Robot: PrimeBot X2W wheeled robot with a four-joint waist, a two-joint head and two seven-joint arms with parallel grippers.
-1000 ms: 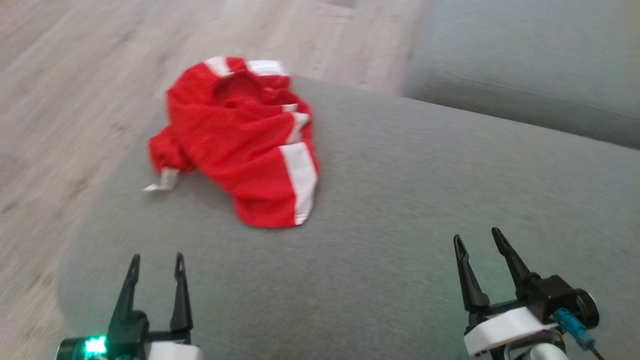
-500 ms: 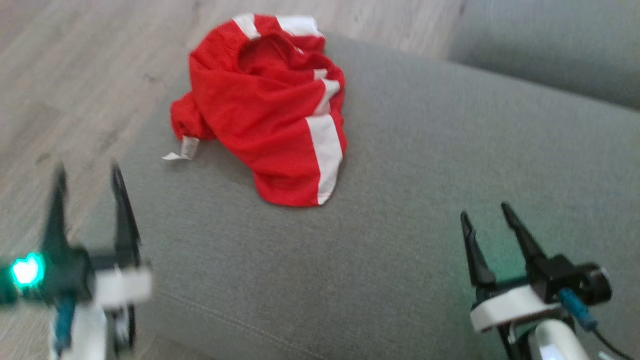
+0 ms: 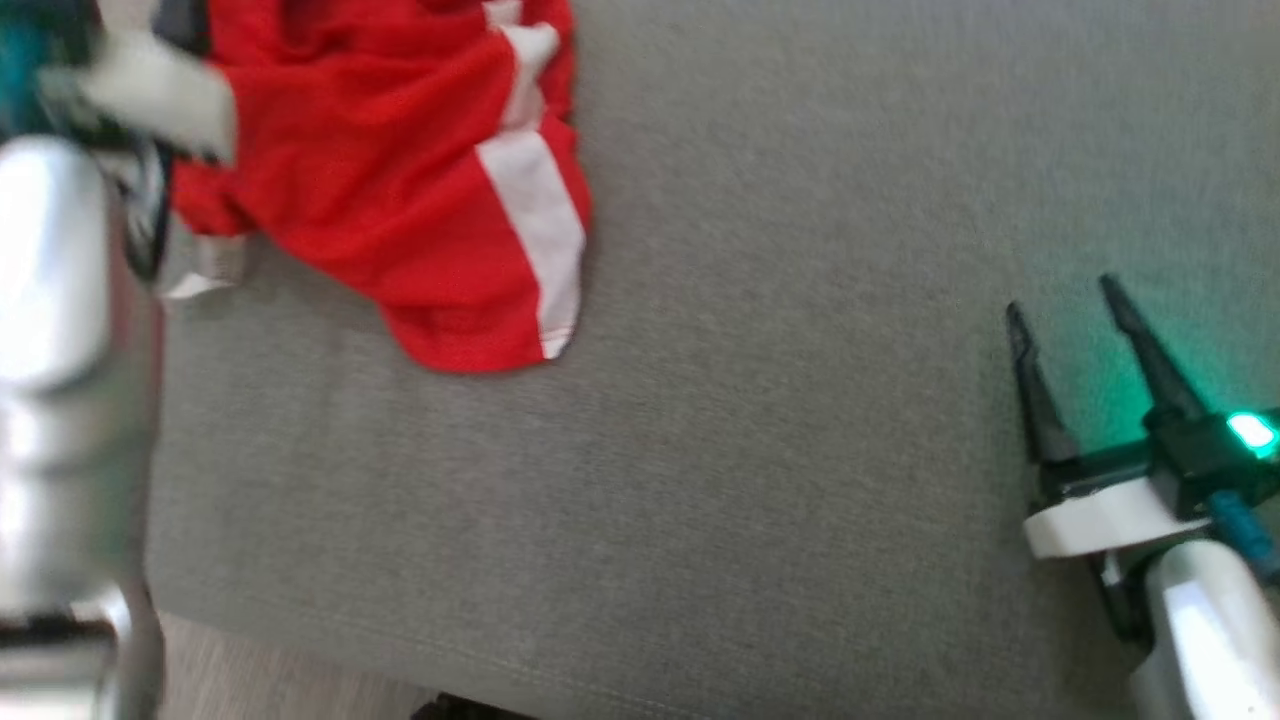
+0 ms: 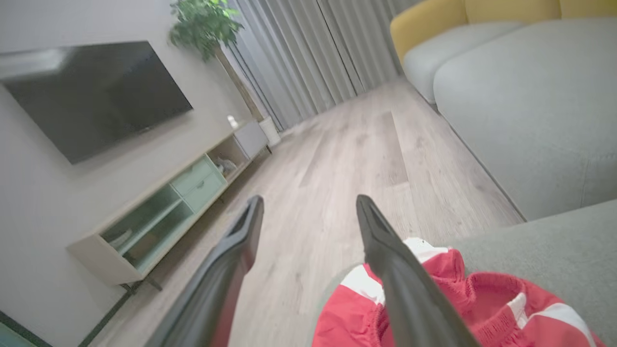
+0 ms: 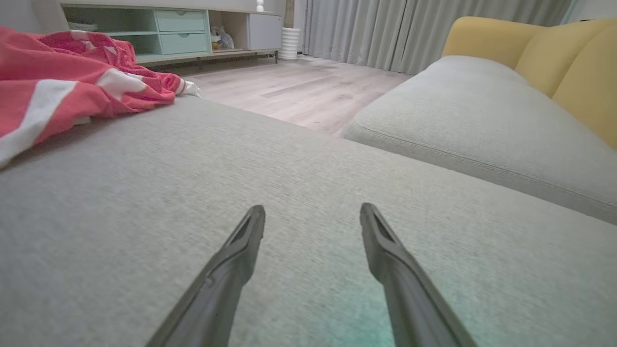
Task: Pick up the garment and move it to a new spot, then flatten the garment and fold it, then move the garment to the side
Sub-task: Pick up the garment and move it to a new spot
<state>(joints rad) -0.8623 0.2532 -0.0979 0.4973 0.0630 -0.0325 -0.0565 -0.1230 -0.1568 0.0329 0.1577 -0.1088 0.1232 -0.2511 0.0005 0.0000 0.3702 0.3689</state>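
A white tag (image 3: 206, 266) is sticking out below the bunched red cloth, so I should expect another piece of clothing to stay behind when I pick up the red shorts (image 3: 414, 198).
The garment (image 3: 400, 200) is a crumpled pair of red shorts with white side stripes, lying at the far left of a grey sofa cushion (image 3: 780, 420). My left forearm (image 3: 50, 300) reaches up the left edge, its wrist blurred beside the garment. In the left wrist view my left gripper (image 4: 309, 200) is open and empty, hovering over the garment's (image 4: 487, 303) edge by the floor. My right gripper (image 3: 1062, 296) stands open and empty over bare cushion at the right, far from the garment. The right wrist view shows my right gripper (image 5: 313, 208) low over the cushion, with the garment (image 5: 72, 82) at upper left.
Wood floor (image 4: 337, 159) lies beyond the cushion's left end. A second grey seat (image 5: 482, 125) with yellow backrests (image 5: 569, 53) lies across a gap. A TV (image 4: 96, 96), a low cabinet (image 4: 168, 202), a plant (image 4: 202, 24) and curtains (image 4: 313, 53) line the far wall.
The head camera has tipped down and closer, shifting the whole picture. My left arm has swung up and forward along the left side to the garment. Both grippers have stayed open.
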